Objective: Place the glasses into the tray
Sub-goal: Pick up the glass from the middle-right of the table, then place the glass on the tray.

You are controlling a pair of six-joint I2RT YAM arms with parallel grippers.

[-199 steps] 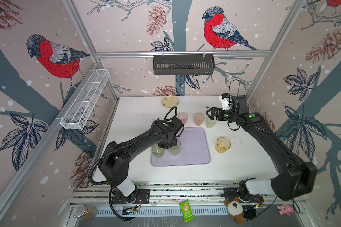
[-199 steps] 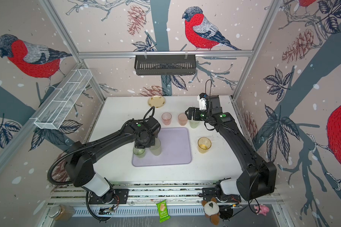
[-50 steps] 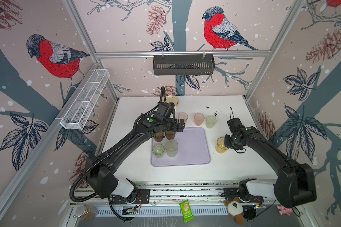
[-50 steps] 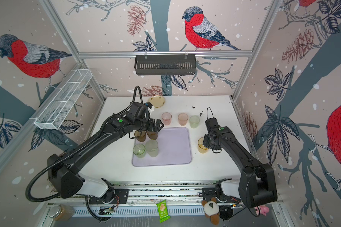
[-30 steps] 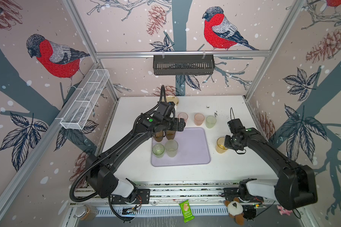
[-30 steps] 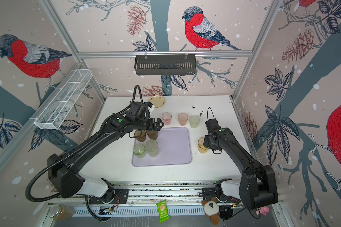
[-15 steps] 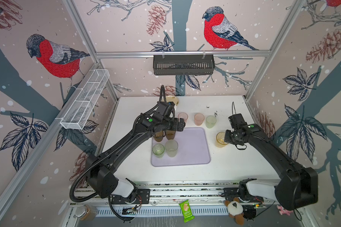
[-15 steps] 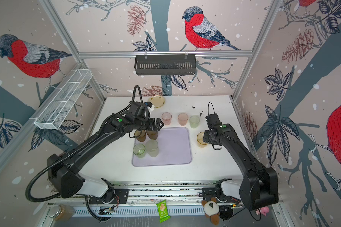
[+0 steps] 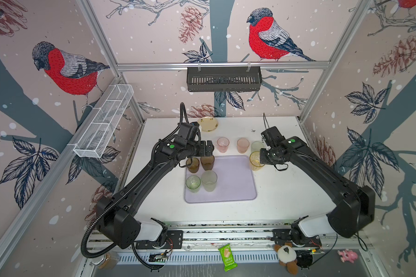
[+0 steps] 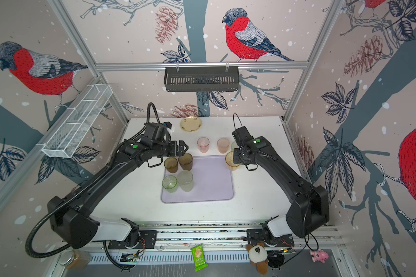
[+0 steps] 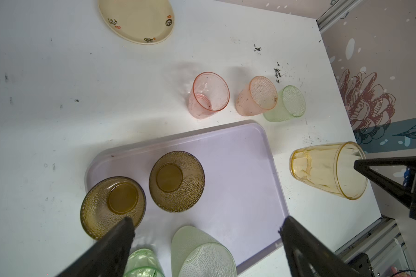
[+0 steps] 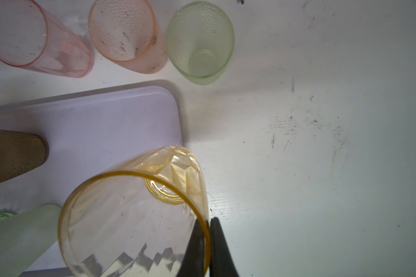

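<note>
The amber glass (image 9: 256, 164) hangs bottom down and the tray (image 9: 224, 167) has room beside the brown glasses, so my right gripper should keep carrying the glass there until it stands.
My right gripper (image 12: 208, 221) is shut on the rim of the amber glass (image 12: 135, 211), one finger inside and one outside. The amber glass (image 9: 255, 160) hangs tilted at the right edge of the lavender tray (image 9: 231, 184). In the tray stand two brown glasses (image 9: 193, 165) (image 9: 207, 162), a green glass (image 9: 193, 183) and a frosted green one (image 9: 209, 181). Two pink glasses (image 9: 223, 144) (image 9: 242, 145) and a green glass (image 9: 257, 146) stand on the table behind the tray. My left gripper (image 11: 207, 224) hovers open and holding nothing above the tray's back left, over the brown glasses.
A small yellow plate (image 9: 207, 123) lies at the back of the white table. A black slotted basket (image 9: 223, 79) hangs on the back wall and a white wire basket (image 9: 106, 124) on the left wall. The tray's right half (image 10: 214, 182) holds nothing.
My right gripper has shut on the amber glass's rim and carried it back and left, up to the tray's right edge. The left arm has moved left and its gripper has stayed open.
</note>
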